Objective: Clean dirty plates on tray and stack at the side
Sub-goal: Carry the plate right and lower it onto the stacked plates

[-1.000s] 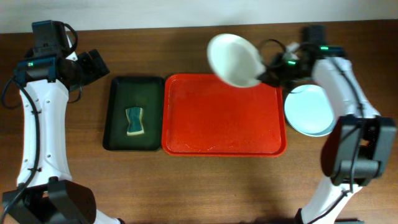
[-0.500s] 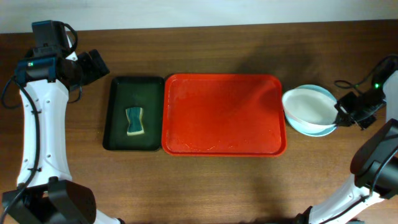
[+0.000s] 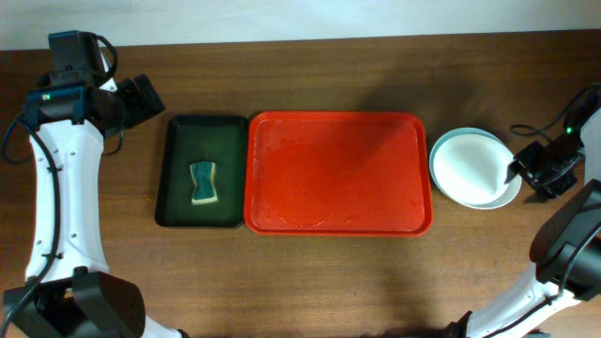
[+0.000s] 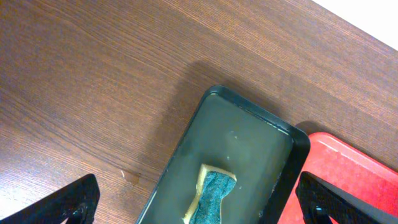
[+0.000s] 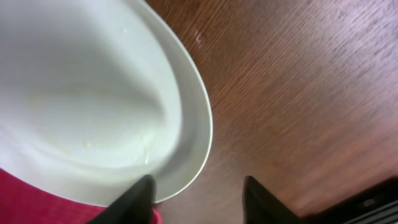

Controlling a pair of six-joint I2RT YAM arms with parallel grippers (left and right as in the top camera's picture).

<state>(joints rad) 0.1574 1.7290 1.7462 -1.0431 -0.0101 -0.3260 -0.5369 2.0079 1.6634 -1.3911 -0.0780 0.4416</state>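
My right gripper should close and push the white rim (image 3: 513,193) inward to even the stack, because the white plate sits crooked on the pale blue-green plate (image 3: 460,131).
The red tray (image 3: 338,174) lies mid-table with nothing on it. To its right sits a stack of plates (image 3: 474,169), a white one on top of a pale blue-green one (image 3: 439,150). My right gripper (image 3: 516,174) is at the stack's right edge, open. In the right wrist view the white plate (image 5: 81,99) fills the upper left, its rim just beside my left fingertip (image 5: 140,193), and bare wood shows between the jaws of the right gripper (image 5: 199,199). My left gripper (image 3: 141,97) hangs open at the far left, over the table near the green tray.
A dark green tray (image 3: 202,171) holding a teal and yellow sponge (image 3: 203,182) lies left of the red tray. The left wrist view shows that sponge (image 4: 211,196) between the wide-open left gripper (image 4: 205,205). A black cable runs by the right arm.
My right gripper carried the white plate from above the tray's back edge to the stack on the right, set it down and opened. The left arm has not moved.
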